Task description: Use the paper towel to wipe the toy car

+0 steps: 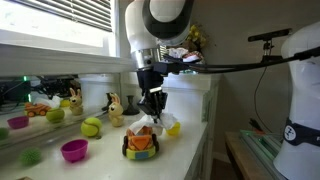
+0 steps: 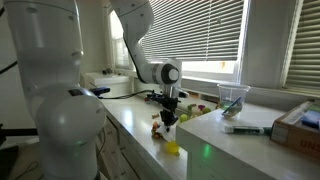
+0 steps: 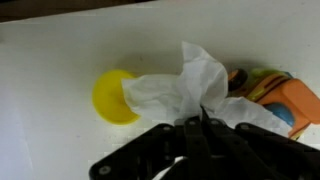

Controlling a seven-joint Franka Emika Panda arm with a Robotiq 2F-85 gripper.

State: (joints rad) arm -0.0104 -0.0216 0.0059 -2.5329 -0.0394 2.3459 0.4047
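Note:
The paper towel stretches beyond the toy car [image 3: 286, 101] to the yellow cup [image 3: 116, 97], so my gripper needs to lift the paper towel up and clear of them both.
My gripper [image 1: 152, 112] is shut on a crumpled white paper towel [image 3: 190, 85] and holds it up beside the toy car [image 1: 140, 145], an orange and green toy on the white counter. In the wrist view the fingers [image 3: 203, 118] pinch the towel's middle, and the car [image 3: 275, 100] shows at the right edge, partly under the towel. The gripper also shows in an exterior view [image 2: 170, 113], with the car [image 2: 160, 128] small beneath it.
A yellow cup [image 3: 113, 97] lies just beside the towel, also seen near the car [image 1: 174, 129]. A magenta bowl [image 1: 74, 150], green ball [image 1: 92, 127], toy rabbit [image 1: 114, 108] and other toys sit on the counter. The counter edge [image 1: 200, 150] is close.

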